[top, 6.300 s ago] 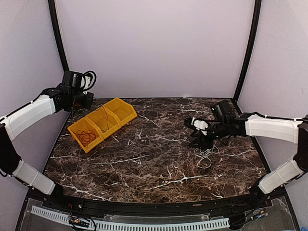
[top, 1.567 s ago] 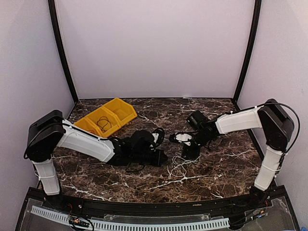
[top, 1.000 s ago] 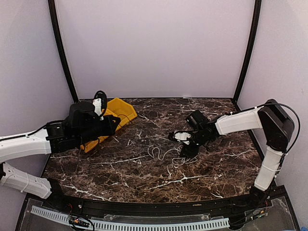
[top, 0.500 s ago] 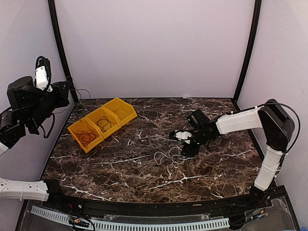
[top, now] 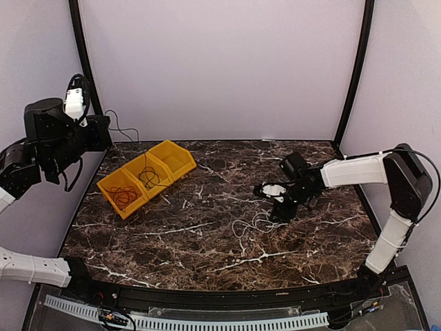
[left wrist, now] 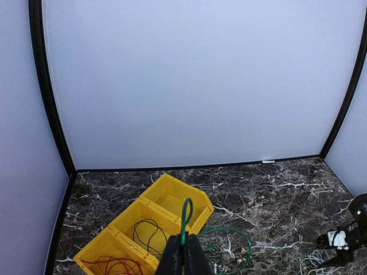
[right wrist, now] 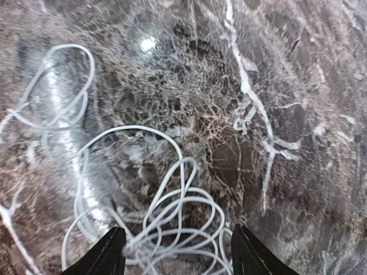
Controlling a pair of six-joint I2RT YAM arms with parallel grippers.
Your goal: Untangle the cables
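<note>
My left gripper should swing over and lower the green cable (top: 128, 129) onto its coils in the middle compartment (top: 148, 177), because the cable hangs high from this gripper beside the yellow bin.
My left gripper (left wrist: 183, 256) is shut on a thin green cable (left wrist: 186, 215), held high above the table's far left; its lower loop (left wrist: 241, 235) hangs over the marble. In the top view that gripper (top: 105, 134) sits at the upper left with the cable (top: 122, 131) dangling from it. A loose white cable (right wrist: 178, 223) lies on the table between the open fingers of my right gripper (right wrist: 179, 259). In the top view the right gripper (top: 279, 207) hovers low over the white cable's right end (top: 253, 224). A black cable (left wrist: 146, 232) and a red-orange cable (left wrist: 112, 266) lie in a yellow bin.
The yellow three-compartment bin (top: 180, 163) stands at the table's back left; the far compartment (left wrist: 178, 197) holds no cable. Black frame posts (top: 355, 69) rise at the back corners. Pale walls close in the back and sides.
My left arm has risen from the table's middle to the upper left, carrying the green cable. My right gripper has shifted right, and the white cable has moved right with it.
</note>
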